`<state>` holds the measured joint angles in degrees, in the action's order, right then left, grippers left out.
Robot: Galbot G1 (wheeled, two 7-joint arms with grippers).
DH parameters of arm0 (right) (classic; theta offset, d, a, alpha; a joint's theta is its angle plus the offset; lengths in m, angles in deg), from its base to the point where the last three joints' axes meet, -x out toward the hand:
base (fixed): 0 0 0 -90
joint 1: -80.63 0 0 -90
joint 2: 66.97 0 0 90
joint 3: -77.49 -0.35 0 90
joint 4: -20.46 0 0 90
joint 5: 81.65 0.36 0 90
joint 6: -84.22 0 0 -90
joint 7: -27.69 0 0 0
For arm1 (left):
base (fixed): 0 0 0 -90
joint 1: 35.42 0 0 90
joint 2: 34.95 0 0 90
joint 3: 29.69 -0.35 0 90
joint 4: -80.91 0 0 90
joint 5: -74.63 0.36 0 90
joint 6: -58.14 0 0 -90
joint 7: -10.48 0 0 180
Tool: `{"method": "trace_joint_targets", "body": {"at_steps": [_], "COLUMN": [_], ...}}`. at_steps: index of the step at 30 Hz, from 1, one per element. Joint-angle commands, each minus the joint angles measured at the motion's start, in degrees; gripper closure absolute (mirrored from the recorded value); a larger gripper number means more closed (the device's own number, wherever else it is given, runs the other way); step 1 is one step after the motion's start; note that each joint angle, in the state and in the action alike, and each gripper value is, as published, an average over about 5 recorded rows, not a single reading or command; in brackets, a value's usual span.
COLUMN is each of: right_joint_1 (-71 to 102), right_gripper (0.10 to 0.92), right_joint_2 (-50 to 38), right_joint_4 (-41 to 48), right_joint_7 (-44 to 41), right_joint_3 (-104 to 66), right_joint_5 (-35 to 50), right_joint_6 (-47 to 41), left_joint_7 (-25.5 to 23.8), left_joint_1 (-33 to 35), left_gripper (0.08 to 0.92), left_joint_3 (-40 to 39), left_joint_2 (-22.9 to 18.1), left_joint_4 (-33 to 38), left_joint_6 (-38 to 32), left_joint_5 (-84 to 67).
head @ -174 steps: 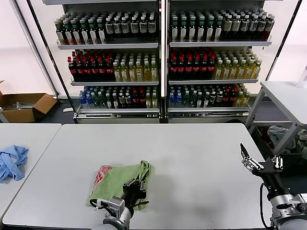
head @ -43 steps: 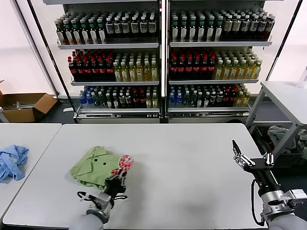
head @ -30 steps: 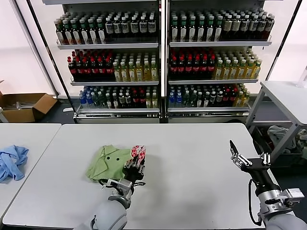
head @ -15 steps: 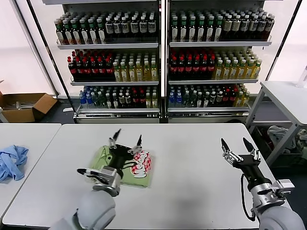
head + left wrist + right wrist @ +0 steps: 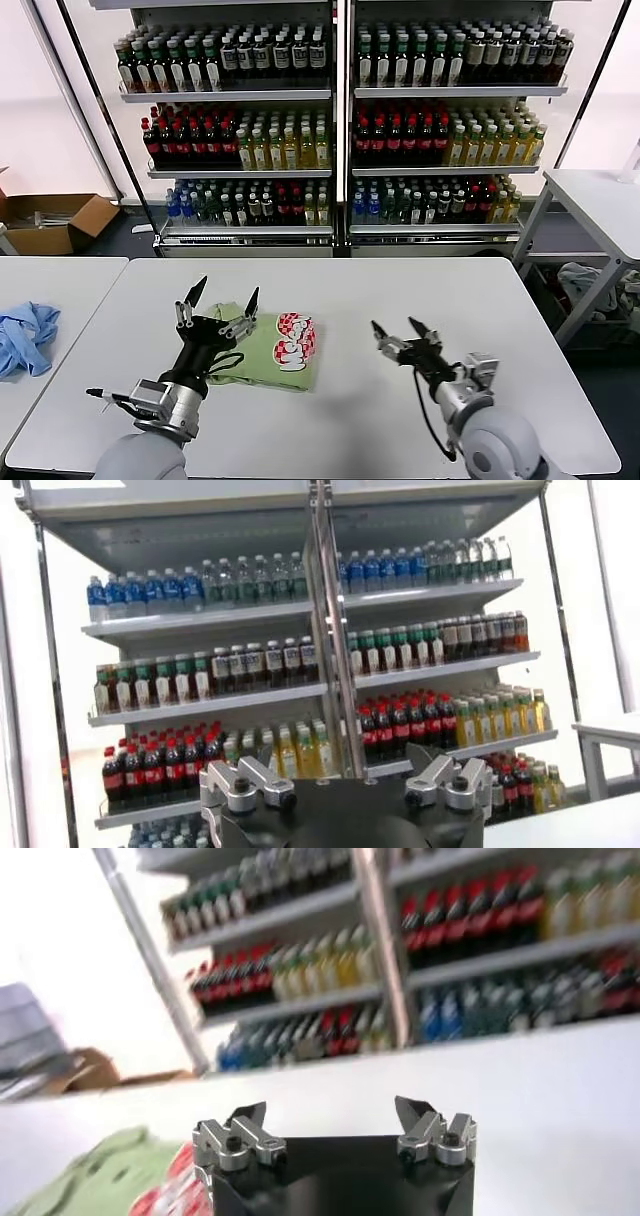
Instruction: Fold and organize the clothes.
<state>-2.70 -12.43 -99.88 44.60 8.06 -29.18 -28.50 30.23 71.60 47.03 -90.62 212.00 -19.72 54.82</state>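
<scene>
The folded shirt (image 5: 258, 352) is away from the table's middle and near my left gripper, so next my right gripper pinches its graphic end (image 5: 302, 348) and pulls the shirt to the middle.
The clothes, a light green polo shirt (image 5: 262, 352), lie folded on the white table (image 5: 420, 285) with the red-and-white graphic (image 5: 295, 340) facing up at the fold's right end. My left gripper (image 5: 223, 297) hangs open high above the shirt's left part, holding nothing; in the left wrist view it (image 5: 340, 780) points at the drink shelves. My right gripper (image 5: 396, 328) is open and empty, low over the table a short way right of the shirt. In the right wrist view it (image 5: 330, 1116) faces across the table, with the shirt (image 5: 105, 1170) off to one side.
A light blue cloth (image 5: 25, 338) lies on the neighbouring table at the left. Drink shelves (image 5: 335, 130) stand behind the table, a cardboard box (image 5: 50, 222) on the floor at far left, another table (image 5: 600, 200) at the right.
My left gripper opened, let go of the shirt and drew back to the left above it. The shirt now lies folded. My right arm swung in leftward toward the shirt.
</scene>
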Motion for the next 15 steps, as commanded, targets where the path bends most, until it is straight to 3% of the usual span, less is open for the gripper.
{"method": "trace_joint_targets", "body": {"at_steps": [1,15], "right_joint_1": [-12.84,-21.42], "right_gripper": [0.203,0.207], "right_joint_2": [5.45,15.51], "right_joint_4": [8.61,25.66], "right_joint_7": [2.83,-0.63], "right_joint_3": [19.67,21.68], "right_joint_5": [4.90,0.94], "right_joint_6": [-10.37,-8.14], "left_joint_7": [-3.77,-3.59], "left_joint_1": [8.36,8.25], "left_gripper": [0.177,0.177], "left_joint_3": [5.92,6.03], "left_joint_2": [-1.38,-2.18], "left_joint_4": [2.43,2.04], "left_joint_6": [-3.14,-1.38], "left_joint_5": [0.13,0.13]}}
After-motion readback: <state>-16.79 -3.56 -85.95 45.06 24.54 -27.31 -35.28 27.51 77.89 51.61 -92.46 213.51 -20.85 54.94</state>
